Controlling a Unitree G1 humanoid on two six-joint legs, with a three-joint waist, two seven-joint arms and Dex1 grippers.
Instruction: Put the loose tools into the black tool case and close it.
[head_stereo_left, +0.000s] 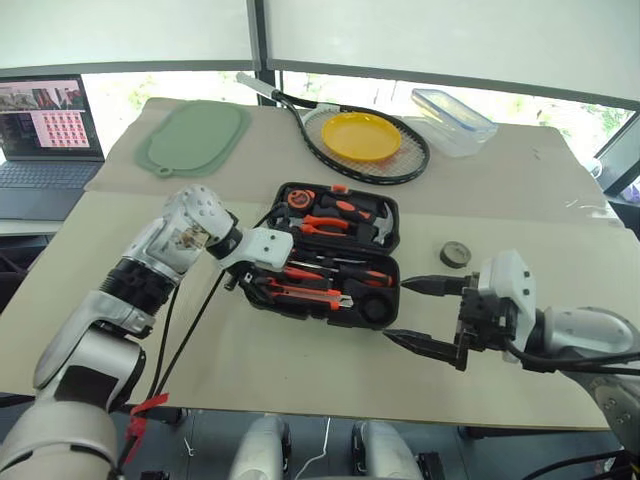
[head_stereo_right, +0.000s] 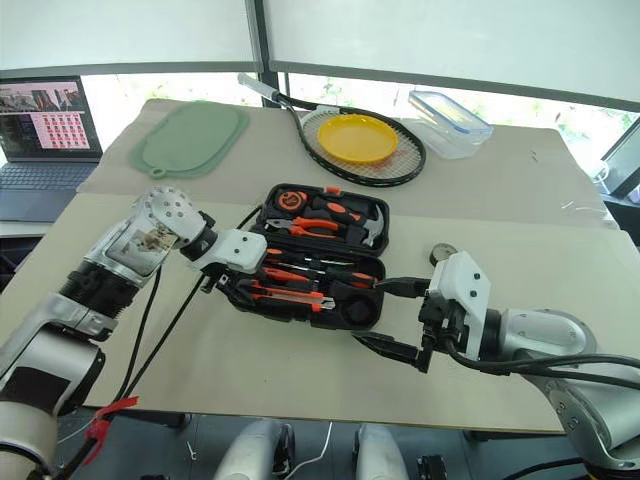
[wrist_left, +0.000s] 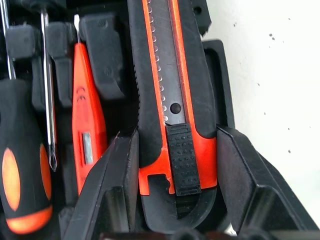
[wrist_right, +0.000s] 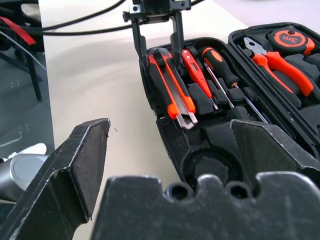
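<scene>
The utility knife's blade end (wrist_right: 186, 119) is sitting high in its hollow, so next my left gripper lets go of the knife's back end, closes its fingers and pushes down on the knife's middle (wrist_right: 172, 82).
The black tool case (head_stereo_left: 392, 215) lies open on the table. Its far half holds pliers, a hammer and a tape measure. In the near half lie two screwdrivers (head_stereo_left: 340, 268) and a slim orange tester (wrist_left: 85, 115). My left gripper (wrist_left: 176, 134) points down into the near half at its left end, fingers pressed on both sides of the utility knife's butt, and the utility knife is held just above its recess (head_stereo_left: 305, 297), not yet seated. My right gripper (head_stereo_left: 397, 310) hovers open just off the case's right end, nothing between its fingers (wrist_right: 85, 150).
A tennis racket (head_stereo_left: 385, 160) with a yellow plate (head_stereo_left: 360, 135) on it lies behind the case. A green mat (head_stereo_left: 195, 137) is at the back left, a clear lidded box (head_stereo_left: 455, 120) at the back right, a laptop (head_stereo_left: 50, 130) far left. A small round grey object (head_stereo_left: 455, 254) sits right of the case.
</scene>
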